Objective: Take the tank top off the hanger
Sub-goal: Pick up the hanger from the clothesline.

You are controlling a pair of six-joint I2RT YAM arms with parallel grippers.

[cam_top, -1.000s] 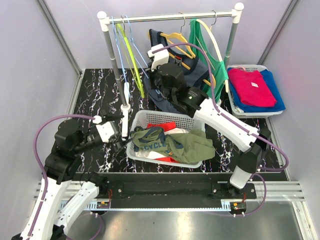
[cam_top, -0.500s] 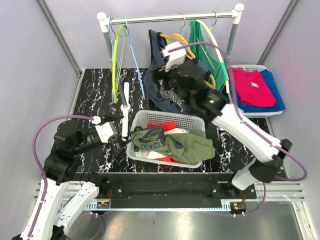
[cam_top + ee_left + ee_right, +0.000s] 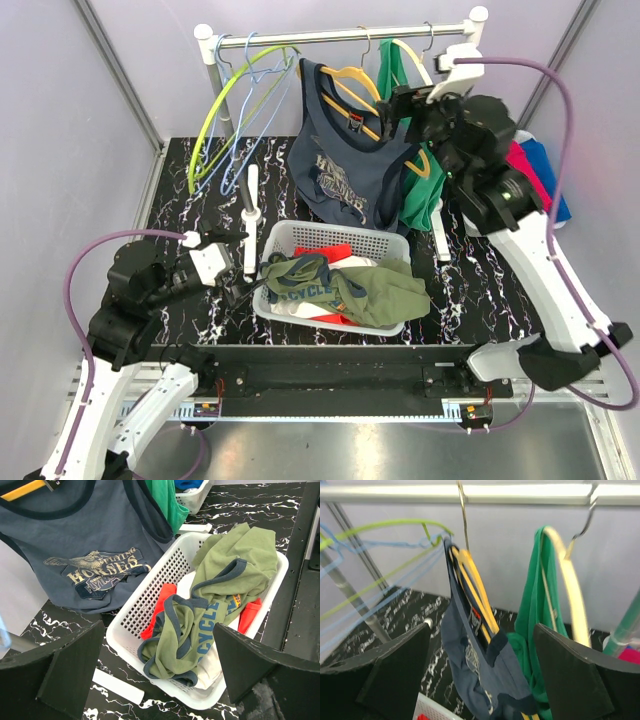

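The navy tank top's near strap (image 3: 497, 646) is lined up with my right gripper's opening, so I keep going in until the fingers close on the strap and the hanger's arm under it.
A navy tank top (image 3: 340, 170) with a gold print hangs on a yellow hanger (image 3: 352, 85) hooked over the rail (image 3: 300, 38). Beside it a green tank top (image 3: 422, 185) hangs on a cream hanger (image 3: 415, 58). My right gripper (image 3: 408, 108) is up by the rail, open and holding nothing. In its wrist view the navy tank top (image 3: 475, 665) and yellow hanger (image 3: 477, 587) hang just beyond the fingers, apart from them. My left gripper (image 3: 235, 270) is low at the basket's left side, open and empty.
A white basket (image 3: 320, 228) holds an olive tank top (image 3: 350, 285) and red clothes. A second basket (image 3: 478, 222) at the right holds red and blue clothes. Empty green and blue hangers (image 3: 235, 100) swing at the rail's left end. The rack's white feet (image 3: 250, 215) lie on the black marble table.
My right arm has swung from the left of the navy tank top up to the right and its jaws have opened. The navy top now hangs spread out. The empty hangers have swung.
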